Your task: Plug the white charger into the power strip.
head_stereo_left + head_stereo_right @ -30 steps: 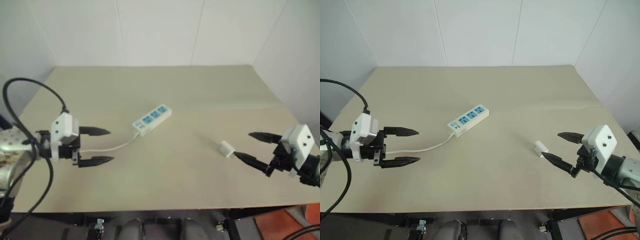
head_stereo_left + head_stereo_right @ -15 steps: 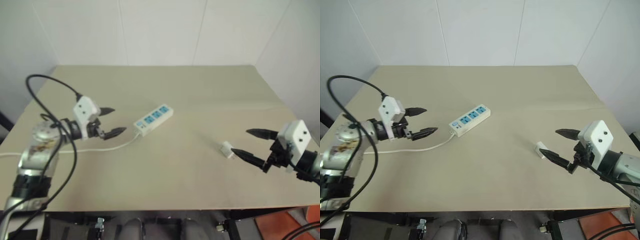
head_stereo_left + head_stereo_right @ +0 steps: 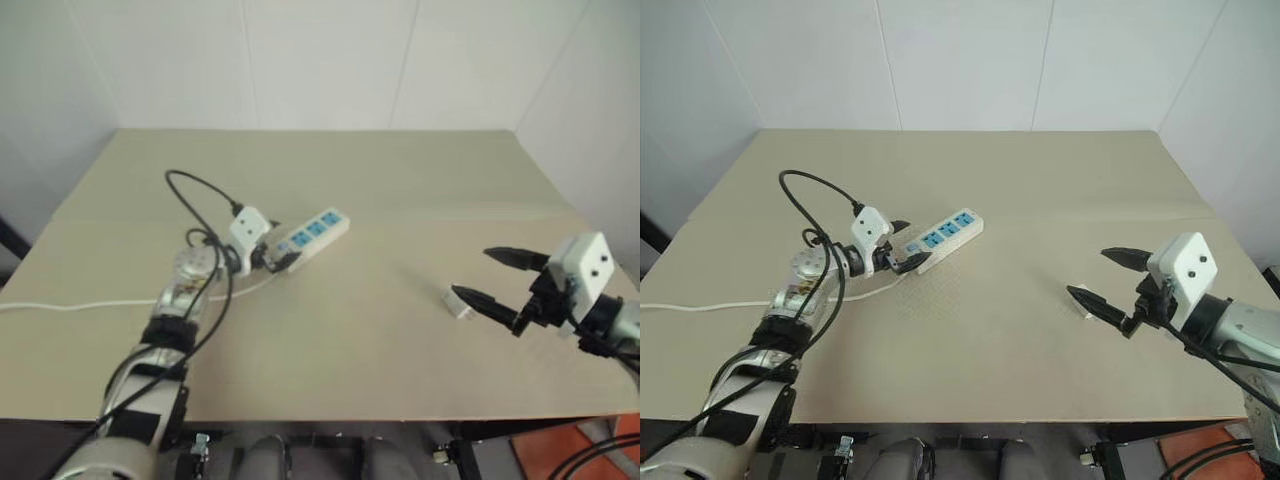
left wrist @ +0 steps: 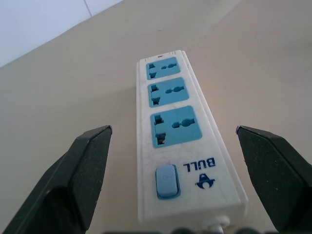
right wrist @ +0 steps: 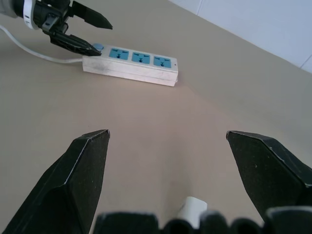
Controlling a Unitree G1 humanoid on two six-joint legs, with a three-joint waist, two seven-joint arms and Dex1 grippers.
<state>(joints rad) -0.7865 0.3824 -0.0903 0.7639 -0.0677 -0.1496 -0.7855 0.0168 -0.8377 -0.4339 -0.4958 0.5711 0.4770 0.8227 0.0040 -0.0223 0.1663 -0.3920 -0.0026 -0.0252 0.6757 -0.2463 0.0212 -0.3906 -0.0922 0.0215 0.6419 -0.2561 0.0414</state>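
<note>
My gripper will turn the power strip, and the cord will follow and let it swing round, because the thin white cord curves loosely (image 3: 254,288) behind the power strip (image 3: 318,236).
The power strip (image 3: 312,232) lies slantwise left of the table's middle, its three blue sockets facing up. My left gripper (image 3: 270,255) is open at the strip's switch end. In the left wrist view the strip (image 4: 173,131) lies between the two spread black fingers (image 4: 83,165). I cannot tell whether they touch it. The white charger (image 3: 458,303) lies on the table at the right. My right gripper (image 3: 472,273) is open just beside it and holds nothing. In the right wrist view the charger (image 5: 192,208) sits low between the fingers.
The strip's thin white cord (image 3: 80,303) trails off over the table's left edge. A black cable (image 3: 200,185) loops above my left arm. White walls (image 3: 320,60) close off the table's far side.
My left arm has swung in from the table's left side to the strip's switch end, still open. The right gripper has stayed by the charger.
</note>
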